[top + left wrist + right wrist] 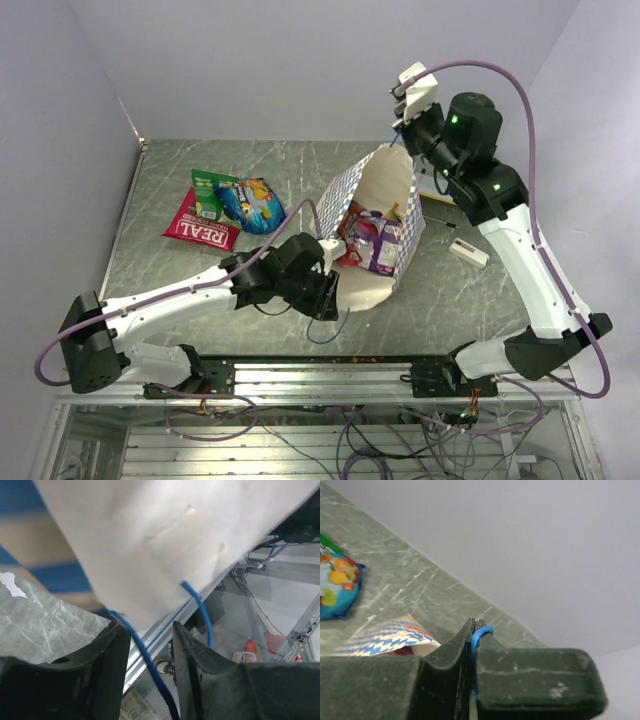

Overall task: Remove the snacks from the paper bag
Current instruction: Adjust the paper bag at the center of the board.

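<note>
The paper bag's far rim point(388, 152) stretches out to a narrow point, so my right gripper should gently move it back while my left gripper takes the purple packet point(378, 244).
The paper bag point(388, 185) stands tilted at mid-table, its mouth open toward me. A purple packet point(381, 242) and a red one point(352, 226) lie inside. My right gripper point(401, 122) is shut on the bag's far blue cord handle point(481, 633) and holds that rim up. My left gripper point(334, 277) is at the bag's near rim; in the left wrist view its jaws point(152, 647) stand apart with the near blue cord point(145, 655) running between them under the cream paper point(165, 545). A red "REAL" packet point(203, 229), a green packet point(208, 193) and a blue packet point(253, 204) lie on the table to the left.
A small white block point(468, 251) lies right of the bag. The table's near edge and metal rail point(330, 375) are just below the left gripper. Walls close the table at the back and left.
</note>
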You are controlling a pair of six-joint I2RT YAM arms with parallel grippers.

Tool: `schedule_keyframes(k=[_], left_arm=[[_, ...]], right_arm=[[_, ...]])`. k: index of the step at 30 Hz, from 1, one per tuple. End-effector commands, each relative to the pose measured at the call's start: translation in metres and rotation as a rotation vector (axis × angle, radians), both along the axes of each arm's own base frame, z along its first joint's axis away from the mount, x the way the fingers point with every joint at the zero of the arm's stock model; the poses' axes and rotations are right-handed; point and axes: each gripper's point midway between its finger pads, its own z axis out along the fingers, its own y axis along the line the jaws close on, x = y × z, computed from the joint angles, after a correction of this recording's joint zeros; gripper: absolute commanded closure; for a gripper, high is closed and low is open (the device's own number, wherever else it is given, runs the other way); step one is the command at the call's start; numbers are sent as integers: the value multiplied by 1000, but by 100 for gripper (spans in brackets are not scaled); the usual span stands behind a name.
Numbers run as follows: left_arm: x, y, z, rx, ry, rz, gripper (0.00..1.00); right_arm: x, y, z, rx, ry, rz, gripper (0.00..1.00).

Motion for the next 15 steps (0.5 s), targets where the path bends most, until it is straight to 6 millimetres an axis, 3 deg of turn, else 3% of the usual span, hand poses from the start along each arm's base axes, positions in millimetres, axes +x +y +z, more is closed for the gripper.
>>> schedule_keyframes(k=[1, 5, 8, 12, 15], left_arm=[[19, -31, 26, -96, -74, 4, 54], [39, -41, 21, -54, -115, 44, 56], [47, -41, 13, -18, -136, 63, 57], [47, -27, -3, 40, -142, 83, 50], [40, -10, -8, 68, -138, 95, 33]], right_arm=[[0, -24, 93, -65, -326, 77, 100], [5, -15, 85, -171, -260, 157, 100], [-14, 2, 71, -119, -224, 273, 100], [-42, 34, 20, -16, -75, 411, 100], [-69, 63, -33, 36, 73, 494, 100]])
